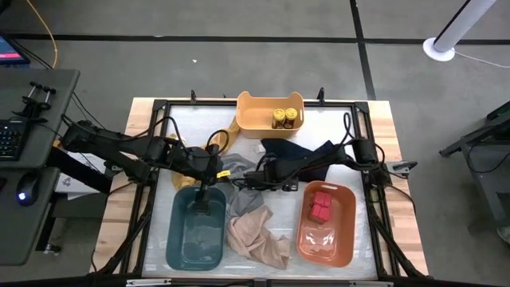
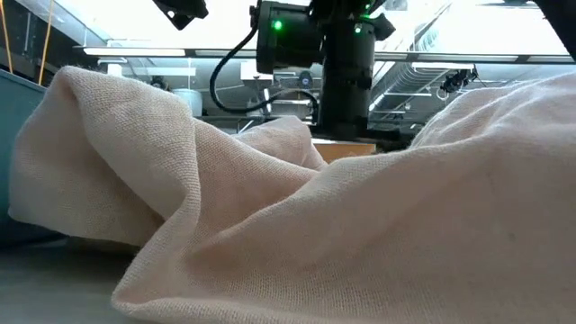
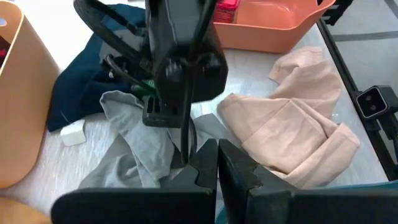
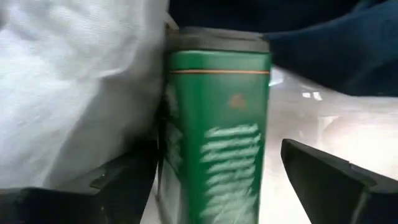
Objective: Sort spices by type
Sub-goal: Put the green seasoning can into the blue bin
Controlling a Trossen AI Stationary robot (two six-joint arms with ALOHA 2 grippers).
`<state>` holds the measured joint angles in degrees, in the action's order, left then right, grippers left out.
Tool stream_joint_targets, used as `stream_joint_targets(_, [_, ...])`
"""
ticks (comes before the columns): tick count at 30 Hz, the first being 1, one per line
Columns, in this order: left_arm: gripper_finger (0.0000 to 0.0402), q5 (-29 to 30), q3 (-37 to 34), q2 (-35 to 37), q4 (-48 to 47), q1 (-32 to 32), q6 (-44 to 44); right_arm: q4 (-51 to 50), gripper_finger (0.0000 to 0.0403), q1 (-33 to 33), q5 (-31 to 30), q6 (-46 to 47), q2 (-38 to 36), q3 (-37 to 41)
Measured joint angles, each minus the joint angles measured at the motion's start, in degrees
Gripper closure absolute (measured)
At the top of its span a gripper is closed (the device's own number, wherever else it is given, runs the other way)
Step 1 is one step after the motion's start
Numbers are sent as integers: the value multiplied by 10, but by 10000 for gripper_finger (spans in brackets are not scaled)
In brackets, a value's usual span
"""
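Note:
I should lift the green tin [image 4: 221,127] with my right gripper for my left gripper [image 1: 202,196], now still shut, to take, since it lies across the grey cloth from the teal bin.
A green tin [image 4: 217,124] with a dark grey lid lies on its side on the table against a grey cloth [image 4: 74,87]. My right gripper [image 4: 214,155] is open around it, low at mid-table [image 1: 249,180]. In the high view the gripper hides the tin. My left gripper [image 3: 217,171] is shut and holds nothing, above the far end of the teal bin [image 1: 191,247]. Yellow-lidded jars [image 1: 287,118] stand in the yellow bin [image 1: 255,119]. Red tins [image 1: 321,206] lie in the orange bin [image 1: 343,239]. My right gripper comes at the green tin from above, with one open finger on each side of its side walls. One finger [image 4: 124,180] stands right beside the tin's wall, and I cannot tell whether it touches. The other finger [image 4: 329,174] is clear of it.
A beige cloth [image 1: 259,235] lies crumpled between the teal and orange bins and fills the low view [image 2: 315,225]. A grey cloth [image 1: 235,167] and a dark blue cloth [image 1: 299,155] lie at mid-table under the arms. A black frame rims the table.

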<state>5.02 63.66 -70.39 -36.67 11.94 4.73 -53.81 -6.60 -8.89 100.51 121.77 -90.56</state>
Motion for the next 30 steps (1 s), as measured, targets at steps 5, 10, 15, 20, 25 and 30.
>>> stream_joint_targets(5, [402, 0, 0, 0, 0, 0, 1, 9, 66, 1, 8, -16, 13, 0])
stream_joint_targets(10, [402, 0, 0, 0, 2, 0, 1, 16, 72, 1, 5, -46, 16, 0])
stream_joint_targets(15, [401, 2, 0, 0, 7, 0, 1, 1, 132, 1, 5, -79, 16, -3])
stream_joint_targets(20, [401, 3, 0, 0, 34, 0, 6, -73, 267, -6, -6, -165, 16, -44])
stream_joint_targets(25, [401, 3, 0, 0, 79, 0, 11, -200, 302, -34, -35, -243, 16, -109])
stream_joint_targets(30, [401, 5, 0, 0, 97, 0, 31, -305, 302, -72, -69, -306, 16, -187])
